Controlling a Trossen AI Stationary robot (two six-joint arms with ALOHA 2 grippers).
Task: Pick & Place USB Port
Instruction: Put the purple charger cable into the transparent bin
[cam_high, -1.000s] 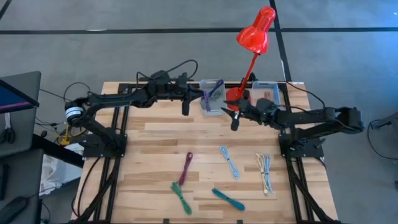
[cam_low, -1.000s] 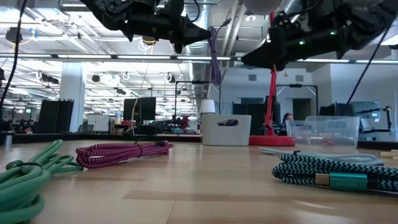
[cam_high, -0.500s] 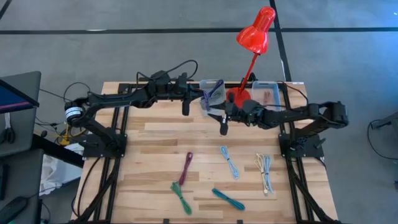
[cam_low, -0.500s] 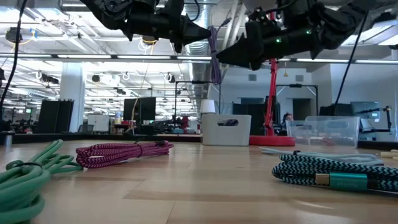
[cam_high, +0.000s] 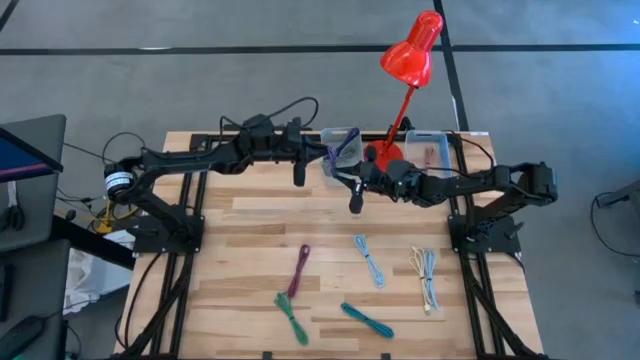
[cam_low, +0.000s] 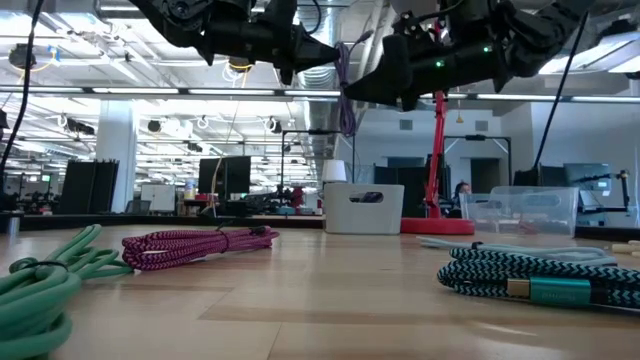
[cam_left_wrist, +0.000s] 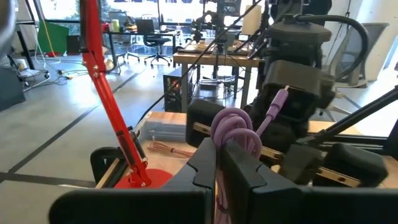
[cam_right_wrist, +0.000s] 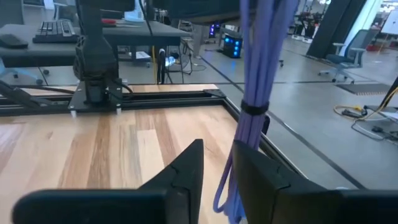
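Observation:
I should shift my right gripper and close it below the black tie before my left gripper opens, because the purple cable is hanging off-center between my right gripper's open fingers.
A bundled purple USB cable hangs from my left gripper high above the table's far middle, near the clear bin. In the left wrist view its coiled top rises above my shut left gripper. My right gripper is open and level, and has come in from the table's right. Its fingers stand on either side of the bundle's lower loops. In the high view my right gripper sits just near of the cable. My left gripper pinches the purple cable bundle between its two fingers just below the coiled top, coming in level from the table's left. The bundle is lifted clear and hangs straight down below the fingers. My right gripper: I cannot tell whether its fingers touch the bundle.
A second clear bin and a red desk lamp, its base between the bins, stand at the far edge. Magenta, green, teal, light blue and pale cables lie on the near half.
My right gripper has moved toward the table's left, closing on the hanging purple cable until its fingers flank the bundle's lower end. The cable has hung still.

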